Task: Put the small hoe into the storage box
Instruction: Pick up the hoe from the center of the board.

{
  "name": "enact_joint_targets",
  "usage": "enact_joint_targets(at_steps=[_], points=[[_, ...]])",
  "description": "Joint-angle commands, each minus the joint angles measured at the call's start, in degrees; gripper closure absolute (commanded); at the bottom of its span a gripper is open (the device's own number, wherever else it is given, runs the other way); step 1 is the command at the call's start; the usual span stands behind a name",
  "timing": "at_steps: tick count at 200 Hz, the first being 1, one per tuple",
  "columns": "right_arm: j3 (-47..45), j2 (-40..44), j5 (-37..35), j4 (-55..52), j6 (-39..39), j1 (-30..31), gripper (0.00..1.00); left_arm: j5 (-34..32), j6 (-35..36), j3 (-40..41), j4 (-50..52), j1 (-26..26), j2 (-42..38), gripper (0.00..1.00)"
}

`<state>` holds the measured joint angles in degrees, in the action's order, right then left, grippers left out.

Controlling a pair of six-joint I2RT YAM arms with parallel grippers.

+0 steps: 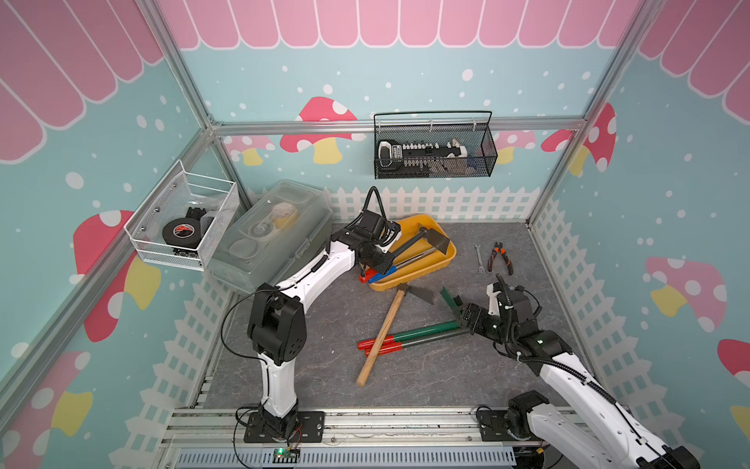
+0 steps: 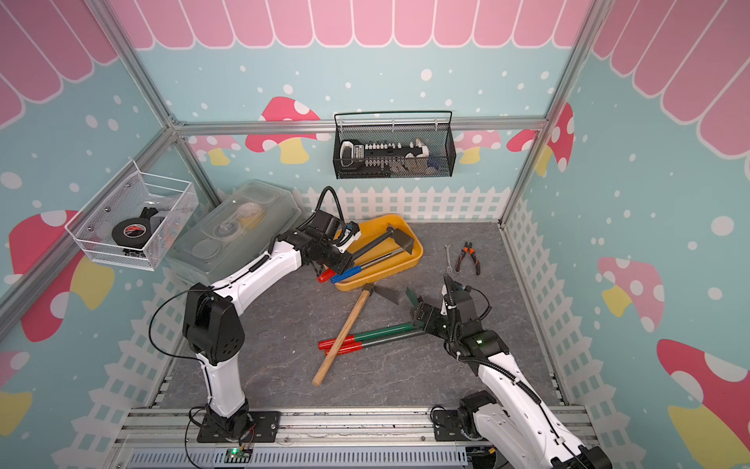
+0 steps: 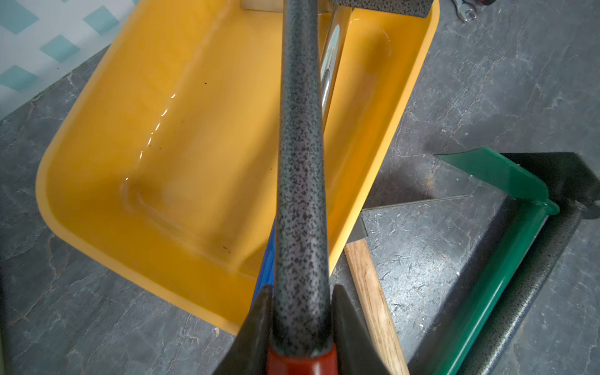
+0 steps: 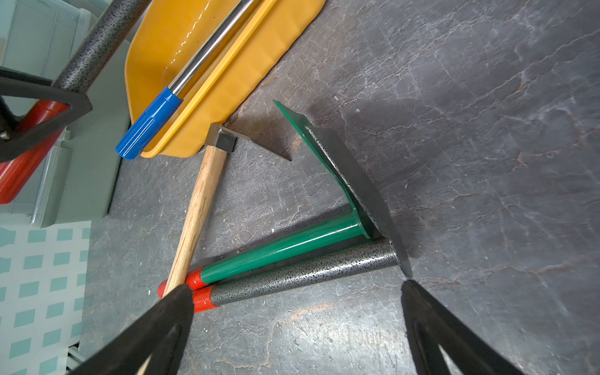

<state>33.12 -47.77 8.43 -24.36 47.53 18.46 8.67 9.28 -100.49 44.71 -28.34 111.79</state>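
Observation:
My left gripper keeps lowering the hoe's handle beside the chrome tool (image 1: 404,235) and lets go there, since the small hoe's blade (image 1: 439,240) is over the storage box's far end.
My left gripper (image 1: 384,262) (image 3: 300,292) is shut on a small hoe (image 1: 414,241) (image 3: 300,146), gripping its speckled grey handle just above the red grip. The hoe slants over the storage box (image 1: 444,264) (image 3: 71,227), a shallow yellow tray, with its dark blade (image 1: 438,239) above the far end. I cannot tell whether the blade touches the tray. A chrome tool with a blue grip (image 1: 379,275) (image 4: 149,125) lies in the tray. My right gripper (image 1: 462,312) (image 4: 293,289) hangs open over the bare table, beside the blades of two hoes that lie there.
On the table lie a wooden-handled hoe (image 1: 381,337), a green hoe (image 1: 422,329) and a speckled grey hoe (image 1: 434,339), crossing each other. A wrench (image 1: 480,260) and pliers (image 1: 500,258) lie at the right. A translucent lidded box (image 1: 272,235) stands left of the tray. Wire baskets (image 1: 434,150) hang on the walls.

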Motion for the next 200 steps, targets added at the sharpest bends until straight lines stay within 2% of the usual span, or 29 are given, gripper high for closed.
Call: enact_joint_targets(at_steps=[1,76,185,200], points=[[-0.3,0.92,-0.6,-1.78,-0.42,-0.33,0.01,3.26,2.21,-4.68,-4.96,1.12,0.8,1.0],[0.05,1.21,-0.86,-2.58,-0.44,-0.4,0.01,3.99,3.71,-9.14,-4.92,2.88,6.85,1.0],[-0.1,1.31,-0.61,-2.89,-0.42,-0.48,0.01,5.48,3.2,-11.45,-6.84,4.6,12.11,1.0],[-0.02,1.23,-0.61,-2.85,-0.42,-0.44,0.01,5.37,3.41,-12.37,-6.83,6.17,13.07,1.0]])
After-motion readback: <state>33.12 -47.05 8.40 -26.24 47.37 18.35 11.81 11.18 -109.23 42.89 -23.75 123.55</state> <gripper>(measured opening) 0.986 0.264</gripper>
